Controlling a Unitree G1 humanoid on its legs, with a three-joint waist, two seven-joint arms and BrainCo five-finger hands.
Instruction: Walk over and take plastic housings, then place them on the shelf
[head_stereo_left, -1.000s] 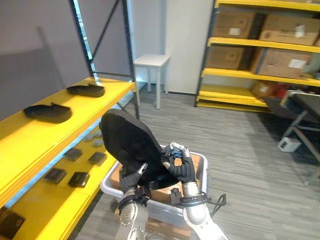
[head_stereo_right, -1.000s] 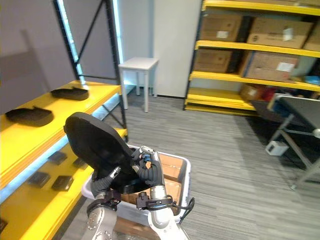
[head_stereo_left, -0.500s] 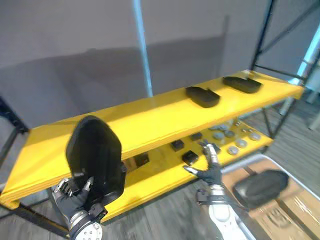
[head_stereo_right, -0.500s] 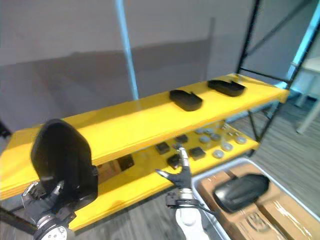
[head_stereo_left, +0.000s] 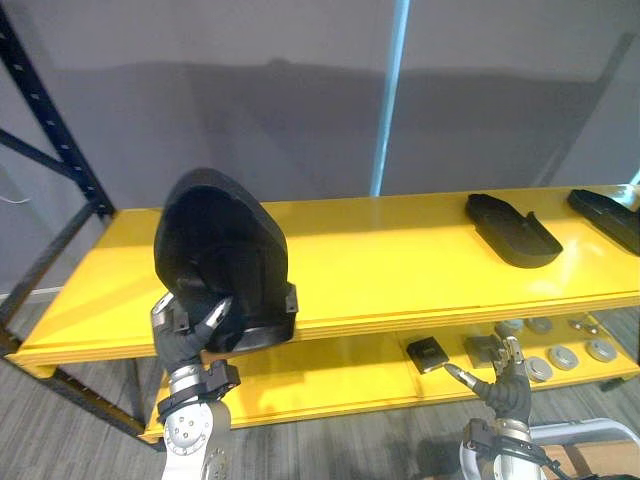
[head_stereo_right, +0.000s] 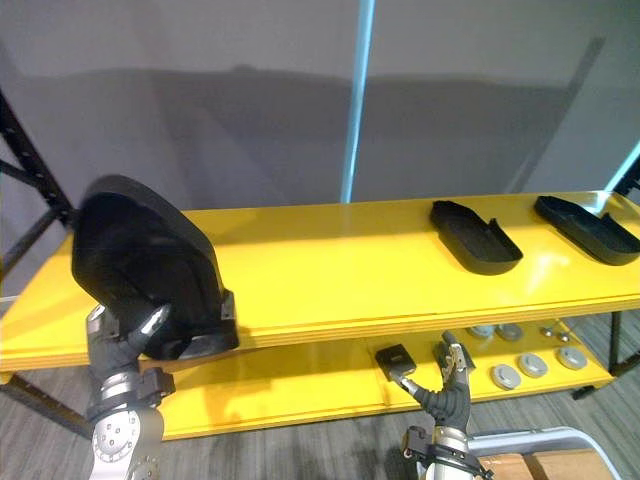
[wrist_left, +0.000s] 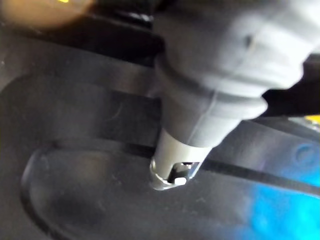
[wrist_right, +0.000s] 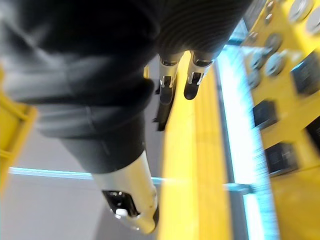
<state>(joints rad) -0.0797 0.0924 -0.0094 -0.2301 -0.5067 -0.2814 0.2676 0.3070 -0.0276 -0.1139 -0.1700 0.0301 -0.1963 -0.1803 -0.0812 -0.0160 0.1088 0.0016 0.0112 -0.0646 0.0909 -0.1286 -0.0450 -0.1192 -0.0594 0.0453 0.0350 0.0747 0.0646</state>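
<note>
I should expect the grey bin (head_stereo_left: 556, 432) to be packed with boxes when I lift the next black housing, because brown cardboard (head_stereo_left: 598, 459) shows just inside the grey bin's rim.
My left hand (head_stereo_left: 190, 335) is shut on the lower edge of a large black plastic housing (head_stereo_left: 220, 260). It holds the housing upright in front of the left part of the yellow shelf's top board (head_stereo_left: 400, 260). In the left wrist view a finger (wrist_left: 200, 125) presses on the housing's dark surface (wrist_left: 100, 200). My right hand (head_stereo_left: 500, 385) is open and holds nothing, low at the right before the lower shelf board. Its straight fingers (wrist_right: 177, 82) show in the right wrist view. Two more black housings (head_stereo_left: 513, 230) (head_stereo_left: 610, 215) lie flat on the top board's right end.
The lower yellow board carries small black parts (head_stereo_left: 427, 352) and round grey discs (head_stereo_left: 565, 357). A black rack post (head_stereo_left: 50, 120) rises at the left. The rim of a grey bin (head_stereo_right: 540, 440) shows at the bottom right. A grey wall stands behind the shelf.
The camera has swung left from the bin to face the shelf. My right hand has let go of the housing and opened. My left hand alone carries it now.
</note>
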